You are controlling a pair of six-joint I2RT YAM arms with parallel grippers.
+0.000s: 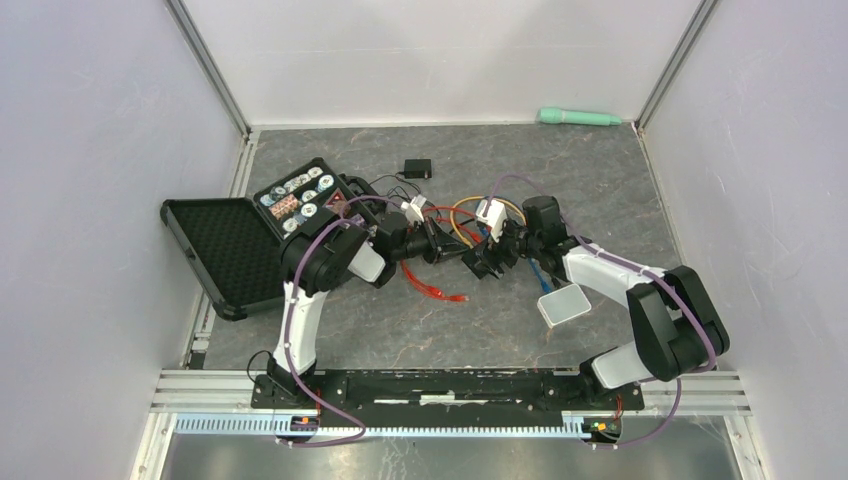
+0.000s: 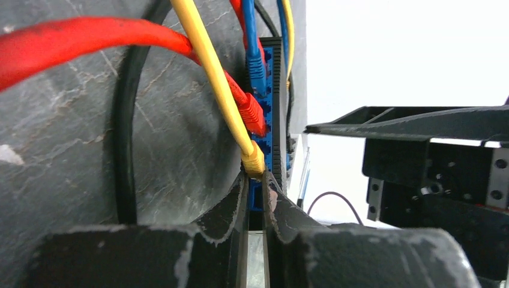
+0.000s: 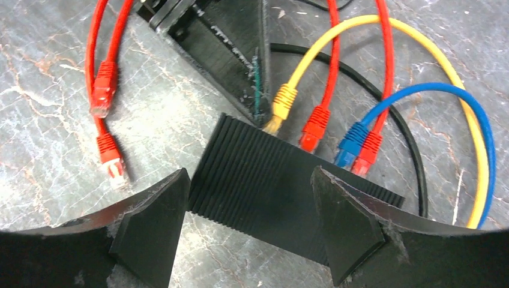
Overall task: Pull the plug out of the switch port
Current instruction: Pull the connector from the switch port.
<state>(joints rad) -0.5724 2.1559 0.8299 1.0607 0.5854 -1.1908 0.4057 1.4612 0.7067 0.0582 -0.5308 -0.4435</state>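
Note:
The yellow plug's lower edge [image 2: 254, 174] is at my left gripper's shut fingers, so I should open them and close them deeper around the plug's body [image 2: 252, 159] before pulling.
The black ribbed switch [image 3: 270, 174] lies on the grey mat. A yellow plug [image 3: 283, 102], two red plugs [image 3: 315, 127] and a blue plug [image 3: 351, 144] sit in its ports. My right gripper [image 3: 249, 174] is open, its fingers over the top of the switch, not pressing it. My left gripper [image 2: 257, 180] is shut on the yellow plug, its tips at the switch's port [image 2: 253, 161]. The blue port face [image 2: 267, 72] shows between and above the fingers. In the top view both grippers [image 1: 445, 250] [image 1: 490, 262] meet at mid-table.
A loose red cable [image 3: 105, 78] with both plugs free lies left of the switch. An open black case [image 1: 225, 250] stands at the left. A white tray [image 1: 565, 305] sits near the right arm. A green tool [image 1: 580, 117] and a small black box [image 1: 418, 167] are at the back.

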